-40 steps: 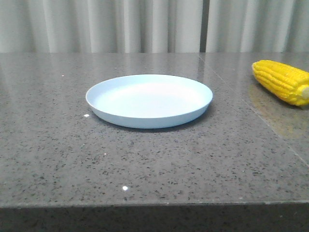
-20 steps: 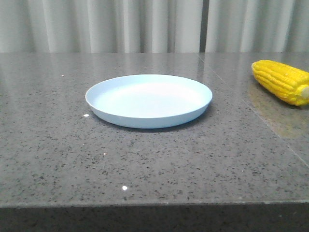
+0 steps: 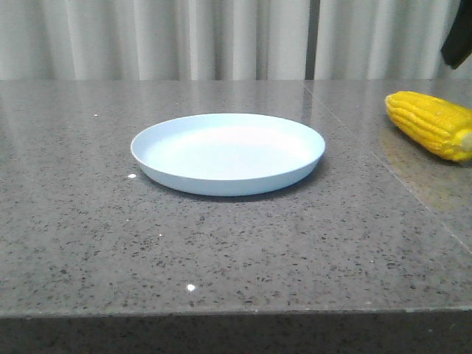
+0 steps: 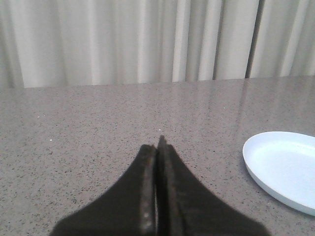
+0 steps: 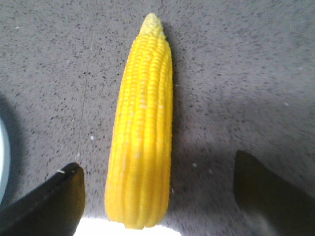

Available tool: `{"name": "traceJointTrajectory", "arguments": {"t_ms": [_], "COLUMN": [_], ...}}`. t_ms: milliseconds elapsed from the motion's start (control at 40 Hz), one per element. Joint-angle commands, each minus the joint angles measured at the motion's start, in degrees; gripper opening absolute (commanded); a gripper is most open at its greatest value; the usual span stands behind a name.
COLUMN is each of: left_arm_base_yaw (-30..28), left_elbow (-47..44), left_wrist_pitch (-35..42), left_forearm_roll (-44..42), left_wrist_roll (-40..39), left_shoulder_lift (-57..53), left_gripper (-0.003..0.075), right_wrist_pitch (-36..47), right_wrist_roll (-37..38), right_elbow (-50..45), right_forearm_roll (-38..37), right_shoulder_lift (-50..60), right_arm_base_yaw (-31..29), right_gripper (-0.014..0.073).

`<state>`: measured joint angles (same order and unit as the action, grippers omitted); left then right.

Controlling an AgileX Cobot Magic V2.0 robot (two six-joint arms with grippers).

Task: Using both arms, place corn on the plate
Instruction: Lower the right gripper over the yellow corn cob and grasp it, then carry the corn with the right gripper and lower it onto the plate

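Observation:
My left gripper is across the plate from the corn (image 3: 431, 125), so my right gripper should take hold of the corn, pick it up and put it on the empty plate (image 3: 228, 151).
The pale blue plate (image 3: 228, 153) sits empty on the grey speckled table, near its middle; its edge shows in the left wrist view (image 4: 283, 169). The yellow corn (image 3: 431, 124) lies on the table at the far right, apart from the plate. In the right wrist view the corn (image 5: 142, 132) lies lengthwise between the spread fingers of my right gripper (image 5: 160, 189), which is open above it and not touching it. A black part of the right arm (image 3: 459, 40) shows at the front view's top right. My left gripper (image 4: 157, 150) is shut and empty, left of the plate.
The table's front edge (image 3: 236, 313) runs across the bottom of the front view. A seam in the tabletop (image 3: 383, 158) runs between plate and corn. Pale curtains (image 3: 221, 37) hang behind the table.
A black part of the right arm has come into the front view at the top right, above the corn. Plate and corn have not moved.

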<state>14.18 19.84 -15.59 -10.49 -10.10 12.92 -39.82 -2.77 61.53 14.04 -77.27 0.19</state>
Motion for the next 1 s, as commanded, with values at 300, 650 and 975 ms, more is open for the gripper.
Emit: {"name": "traceJointTrajectory", "arguments": {"t_ms": [300,650,975], "left_arm_base_yaw": [0.5,0.5,0.5], "left_elbow": [1.5,1.5,1.5], "left_wrist_pitch": [5.1,5.1,5.1], "left_forearm_roll": [-0.2,-0.2,-0.2], "left_wrist_roll": [-0.5,-0.5,-0.5], "left_shoulder_lift": [0.5,0.5,0.5], "left_gripper": [-0.002,-0.002,-0.002], "right_wrist_pitch": [1.0,-3.6,-13.1], "right_wrist_roll": [-0.5,-0.5,0.0], "right_elbow": [10.5,11.1,17.6], "right_forearm_roll": [1.4,1.4,1.7], "right_shoulder_lift": [-13.8,-14.8,-14.3], "right_arm_base_yaw": [2.3,2.3,2.4], "right_gripper": [0.0633,0.0369,0.0155]}}
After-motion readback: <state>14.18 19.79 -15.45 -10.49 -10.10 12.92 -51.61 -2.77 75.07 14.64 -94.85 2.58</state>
